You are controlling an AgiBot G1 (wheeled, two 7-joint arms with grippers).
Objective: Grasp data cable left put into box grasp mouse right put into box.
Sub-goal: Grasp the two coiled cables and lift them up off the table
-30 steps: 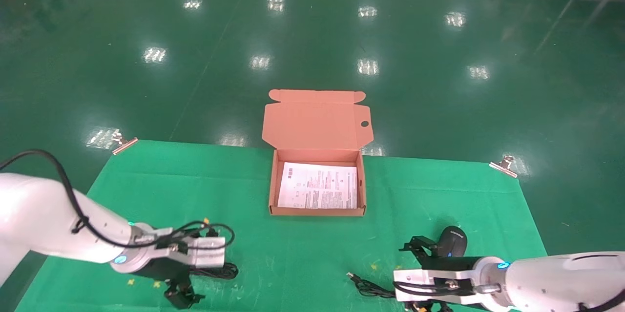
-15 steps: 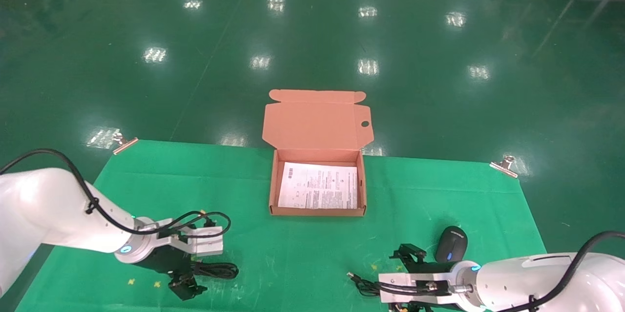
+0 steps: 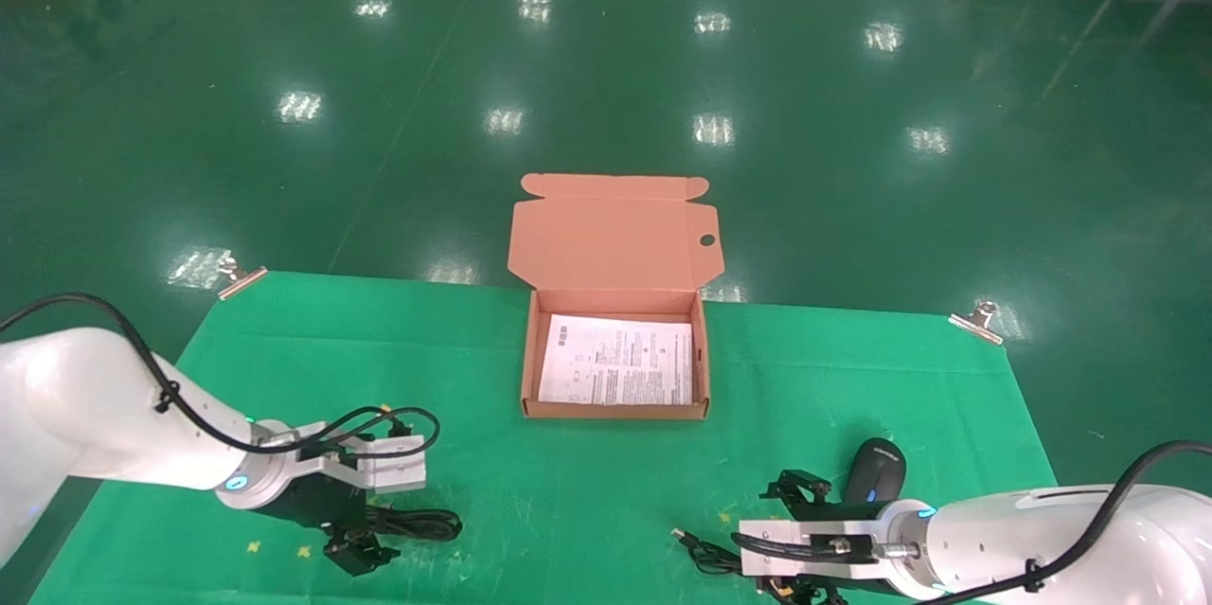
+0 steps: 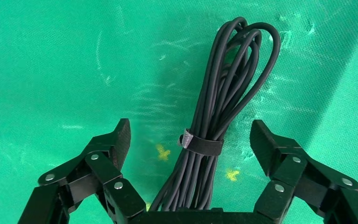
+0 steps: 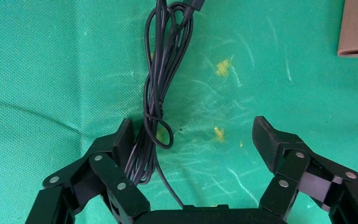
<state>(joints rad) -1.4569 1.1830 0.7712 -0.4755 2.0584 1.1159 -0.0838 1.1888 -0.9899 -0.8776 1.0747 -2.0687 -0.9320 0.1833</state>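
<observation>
A tie (image 4: 202, 143) holds the parts of the data cable (image 3: 418, 524) tightly together at its middle, so I expect the data cable to stay in one bundle with its loops pointing straight out when I lift it.
The data cable (image 4: 223, 88), a long black bundle with a tie round its middle, lies on the green cloth at the front left (image 3: 426, 523). My left gripper (image 4: 191, 135) is open low over it, one finger on each side of the tie, not touching. The black mouse (image 3: 876, 471) sits at the front right. My right gripper (image 5: 193, 135) is open just left of the mouse, above the mouse's coiled cord (image 5: 161, 93), which lies against one finger. The salmon-orange box (image 3: 615, 411) stands open at the table's middle, lid up.
A printed paper sheet (image 3: 615, 373) lies flat in the box. Metal clips (image 3: 241, 278) (image 3: 980, 321) pin the cloth at the far corners. Beyond the far edge the table drops off to a glossy green floor.
My left gripper has shifted slightly left and settled over the cable bundle. My right arm has moved down over the mouse's cord.
</observation>
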